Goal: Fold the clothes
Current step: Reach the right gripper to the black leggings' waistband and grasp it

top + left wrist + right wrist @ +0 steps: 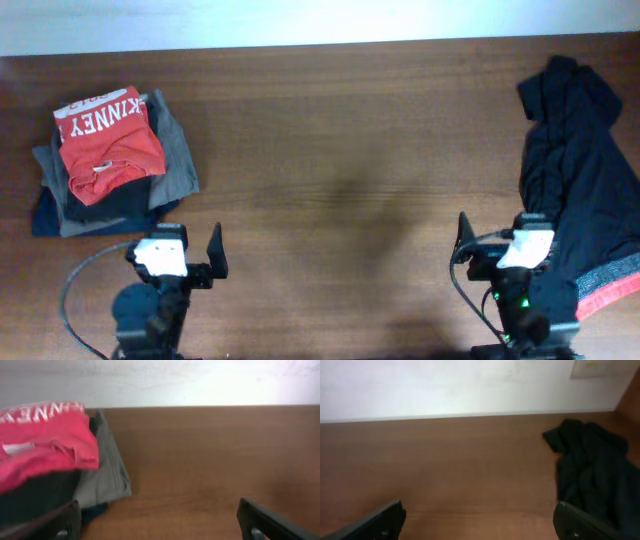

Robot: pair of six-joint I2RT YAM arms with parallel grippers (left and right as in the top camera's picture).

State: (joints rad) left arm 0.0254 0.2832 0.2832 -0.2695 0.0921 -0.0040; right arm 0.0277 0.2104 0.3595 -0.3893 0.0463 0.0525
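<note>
The black pants' grey waistband (610, 278) is too far away for my left gripper to reach. My right gripper should first pull the pants to the open middle of the table (370, 190).
The black pants (580, 170) lie crumpled along the table's right side. Their grey waistband with a red-orange edge (612, 280) is at the near right corner. The pants also show at the right of the right wrist view (590, 465). My right gripper (510, 228) is open and empty just left of the pants, above bare table (480, 525). My left gripper (172, 240) is open and empty at the near left, just in front of the folded pile (160, 527).
A pile of folded garments sits at the far left: a red T-shirt with white lettering (105, 140) on top of grey (178, 160) and navy (45, 215) pieces. It fills the left of the left wrist view (45, 445). A white wall runs behind the brown wooden table (340, 150).
</note>
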